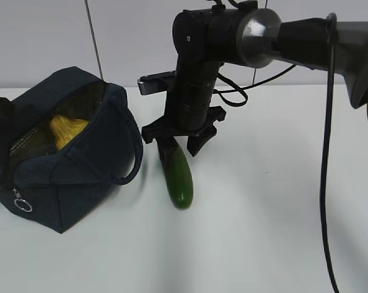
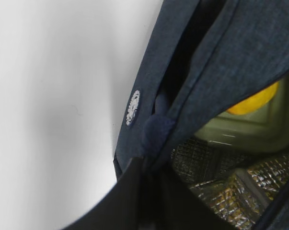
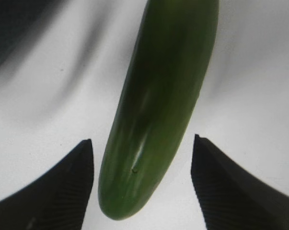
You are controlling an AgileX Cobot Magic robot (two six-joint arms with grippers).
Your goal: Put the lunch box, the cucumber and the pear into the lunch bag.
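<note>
The dark green cucumber (image 1: 179, 177) will slide in below the lunch bag's rim when the robot lowers it, because foil lining (image 1: 35, 143) can be seen in the gap next to the yellow pear.
The navy lunch bag (image 1: 80, 177) stands open at the left. The yellow pear (image 1: 66, 129) lies inside it. In the left wrist view the pear (image 2: 254, 101) rests on the pale green lid of the lunch box (image 2: 240, 129), inside the bag (image 2: 182, 62). My left gripper (image 2: 154, 191) is shut on the bag's rim fabric. The dark green cucumber (image 1: 179, 174) lies on the white table beside the bag. My right gripper (image 1: 179, 137) is open directly over its far end. In the right wrist view the gripper (image 3: 142, 139) has a finger on each side of the cucumber (image 3: 158, 110), apart from it.
The bag's looped handle (image 1: 135, 152) hangs toward the cucumber. The silver ring pull (image 1: 22, 205) dangles at the bag's front left corner. Silver foil lining (image 2: 221, 182) shows inside the bag. The right arm and its cable (image 1: 324, 152) cross the upper right.
</note>
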